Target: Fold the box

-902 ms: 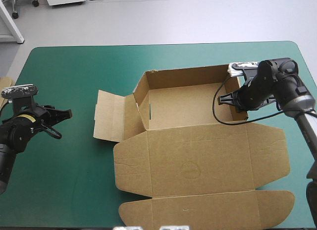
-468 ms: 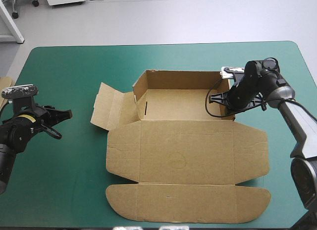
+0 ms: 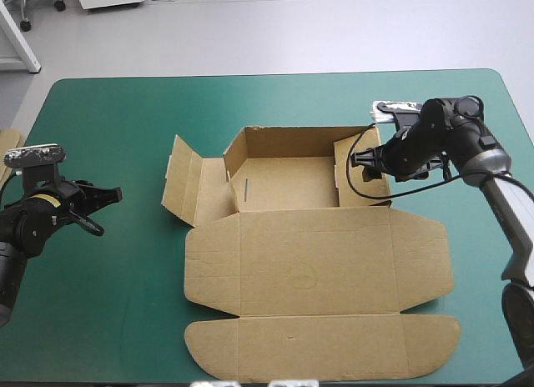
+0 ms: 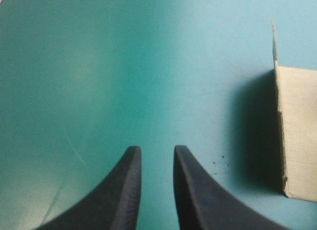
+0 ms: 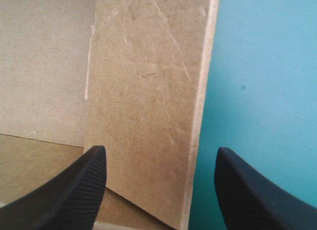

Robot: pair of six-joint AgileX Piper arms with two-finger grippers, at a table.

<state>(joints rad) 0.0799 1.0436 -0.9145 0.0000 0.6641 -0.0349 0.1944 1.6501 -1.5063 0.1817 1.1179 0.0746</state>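
Note:
I expect the lid [image 3: 320, 262] to stay attached and come along when my right gripper lifts the box's side, because the lid meets the tray along one unbroken crease [image 3: 315, 209].
The brown box [image 3: 309, 237] lies mid-table as an open tray, back and side walls raised, its lid flat toward the front edge. One left flap [image 3: 188, 191] stands splayed outward. My right gripper [image 3: 359, 159] is at the tray's right wall [image 3: 346, 166]. In the right wrist view it [image 5: 161, 150] is open, the fingers wide apart, with that wall panel [image 5: 148, 86] just ahead between them. My left gripper [image 3: 113, 192] hovers over bare cover well left of the box. Its fingers [image 4: 126, 190] stand slightly apart with nothing between them, and the box's flap edge [image 4: 297, 131] is off to one side.
An edge of more brown board [image 3: 7, 142] shows at the table's left edge. The teal-green cover [image 3: 108, 304] lies bare left of the box and along the far side.
My right gripper has opened and let go of the box's right wall, which now stands upright. Before that it pushed the box leftward. The left arm has not moved.

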